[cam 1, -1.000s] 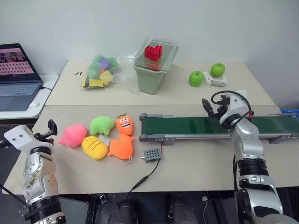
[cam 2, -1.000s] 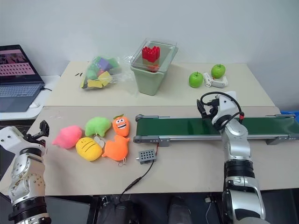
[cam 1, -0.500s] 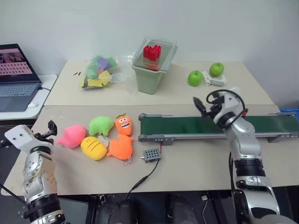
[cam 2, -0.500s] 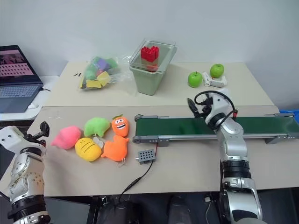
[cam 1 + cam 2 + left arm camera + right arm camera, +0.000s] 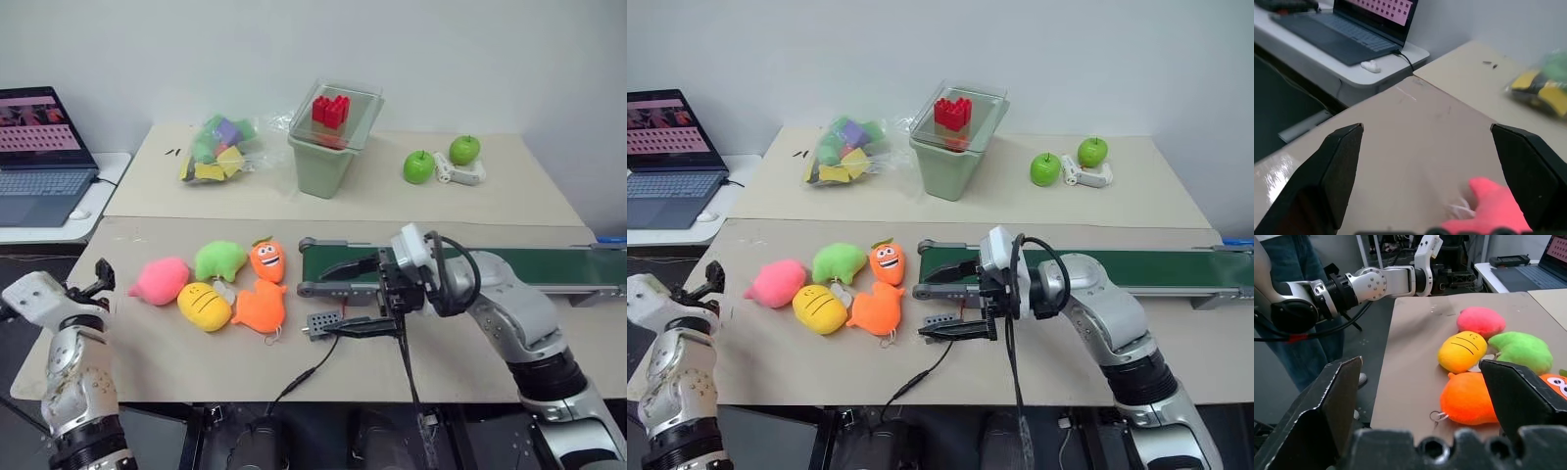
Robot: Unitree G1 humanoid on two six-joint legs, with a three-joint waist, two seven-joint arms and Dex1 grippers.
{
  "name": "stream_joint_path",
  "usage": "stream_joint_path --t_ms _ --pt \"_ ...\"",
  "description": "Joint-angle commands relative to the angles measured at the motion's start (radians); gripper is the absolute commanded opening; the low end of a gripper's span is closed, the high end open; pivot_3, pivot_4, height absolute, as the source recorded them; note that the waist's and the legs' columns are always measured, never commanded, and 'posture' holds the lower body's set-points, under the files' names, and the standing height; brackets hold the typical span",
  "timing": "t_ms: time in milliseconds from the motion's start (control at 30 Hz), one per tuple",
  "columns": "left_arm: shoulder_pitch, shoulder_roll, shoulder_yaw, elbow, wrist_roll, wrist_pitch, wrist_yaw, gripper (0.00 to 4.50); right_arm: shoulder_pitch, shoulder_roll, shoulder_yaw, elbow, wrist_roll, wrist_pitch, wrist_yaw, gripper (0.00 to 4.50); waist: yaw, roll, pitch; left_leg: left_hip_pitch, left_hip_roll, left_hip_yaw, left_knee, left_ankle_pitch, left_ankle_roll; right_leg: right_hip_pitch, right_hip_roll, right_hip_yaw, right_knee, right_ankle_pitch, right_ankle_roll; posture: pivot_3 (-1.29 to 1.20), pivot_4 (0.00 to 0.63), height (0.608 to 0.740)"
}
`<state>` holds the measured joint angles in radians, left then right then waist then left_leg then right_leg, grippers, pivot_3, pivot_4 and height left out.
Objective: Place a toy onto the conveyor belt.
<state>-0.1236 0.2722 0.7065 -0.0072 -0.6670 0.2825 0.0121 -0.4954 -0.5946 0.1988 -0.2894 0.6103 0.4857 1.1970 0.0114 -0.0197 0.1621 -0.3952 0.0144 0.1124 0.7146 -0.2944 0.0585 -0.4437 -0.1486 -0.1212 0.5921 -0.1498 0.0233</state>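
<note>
My left gripper is pointing past the pink toy (image 5: 1491, 210), with both fingers still clear of it. I should swing my left gripper toward the toy's body (image 5: 160, 280) before it closes.
The toy (image 5: 160, 280), a rounded pink plush, lies on the near table at the left end of a cluster of plush toys. My left gripper (image 5: 96, 279) is open just left of it, not touching it, and the toy (image 5: 1488, 208) shows between its wide-spread fingers. The conveyor belt (image 5: 558, 266) runs dark green in a grey frame from the table's middle to its right. My right gripper (image 5: 338, 297) is open and empty at the belt's left end. It points left toward the toys, with the pink toy (image 5: 1481, 321) well beyond it.
Beside the pink toy lie a light green plush (image 5: 220, 259), a yellow plush (image 5: 204, 305), an orange carrot plush (image 5: 265, 259) and another orange plush (image 5: 260, 308). A grey box (image 5: 321, 321) with a cable sits under my right gripper. A green bin (image 5: 328, 166), a toy bag (image 5: 216, 149), two apples (image 5: 418, 166) and a laptop (image 5: 39, 142) stand behind.
My right arm has swung from above the middle of the belt to its left end, and its gripper has turned to point left at the plush toys. The left gripper has stayed put.
</note>
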Motion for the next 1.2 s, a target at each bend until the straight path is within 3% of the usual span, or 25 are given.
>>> stream_joint_path --t_ms 33,133,200,333,400,533,800,1200 --pt "0.043 -0.057 0.138 -0.137 -0.35 0.097 0.031 4.45 -0.017 0.008 -0.003 0.005 -0.007 -0.011 0.011 4.5 0.0 0.0 0.0 0.0 0.0 0.0 0.0 0.002 -0.003 0.0 0.0 0.0 0.001 0.0 0.0 0.0 0.15 0.74" --pt "0.159 -0.129 0.217 -0.214 -0.62 0.143 0.016 4.45 -0.022 0.006 0.005 0.032 -0.033 -0.017 0.013 4.5 -0.005 -0.001 0.0 0.0 0.001 0.0 0.0 0.003 -0.002 -0.001 0.001 0.0 0.001 0.0 0.0 0.0 0.15 0.74" --pt "0.279 -0.185 0.199 -0.264 -0.763 0.208 -0.037 4.45 -0.024 0.007 0.001 0.041 -0.032 -0.014 0.017 4.5 -0.007 -0.001 0.0 0.0 0.001 0.0 0.0 0.003 -0.001 -0.001 0.001 0.001 0.001 0.0 0.0 0.0 0.15 0.74" --pt "0.418 -0.253 0.117 -0.295 -0.892 0.282 -0.111 4.45 -0.025 0.004 -0.002 0.051 -0.037 -0.014 0.029 4.5 0.005 -0.002 0.001 0.0 0.0 0.0 0.0 0.001 0.002 0.0 0.001 0.0 0.001 -0.003 0.0 0.0 0.15 0.74" --pt "0.437 -0.272 0.078 -0.268 -0.909 0.293 -0.127 4.45 -0.028 0.003 -0.004 0.058 -0.04 -0.015 0.035 4.5 0.014 -0.002 0.001 0.0 0.0 -0.001 0.001 -0.004 0.006 0.0 0.002 -0.001 0.001 -0.009 0.003 0.0 0.15 0.74" --pt "0.414 -0.256 0.047 -0.214 -0.876 0.258 -0.094 4.45 -0.029 0.003 -0.007 0.06 -0.042 -0.01 0.031 4.5 0.012 -0.002 0.001 0.001 0.0 -0.002 0.002 -0.005 0.002 0.002 0.002 -0.001 0.002 -0.013 -0.004 0.0 0.15 0.74" --pt "0.225 -0.129 0.027 -0.047 -0.831 0.235 0.009 4.45 0.009 -0.011 -0.037 0.025 -0.037 0.001 -0.016 4.5 0.007 -0.003 0.001 0.0 0.0 -0.002 0.001 -0.001 0.01 0.002 0.004 -0.001 0.002 -0.006 -0.005 0.0 0.15 0.74" --pt "-0.023 0.062 -0.015 0.301 -0.723 0.319 -0.072 4.45 0.046 -0.026 -0.078 -0.02 -0.027 0.01 -0.078 4.5 0.016 -0.002 0.001 0.002 0.001 -0.003 0.0 0.001 0.005 0.002 0.004 -0.003 0.003 -0.009 -0.003 0.0 0.15 0.74"
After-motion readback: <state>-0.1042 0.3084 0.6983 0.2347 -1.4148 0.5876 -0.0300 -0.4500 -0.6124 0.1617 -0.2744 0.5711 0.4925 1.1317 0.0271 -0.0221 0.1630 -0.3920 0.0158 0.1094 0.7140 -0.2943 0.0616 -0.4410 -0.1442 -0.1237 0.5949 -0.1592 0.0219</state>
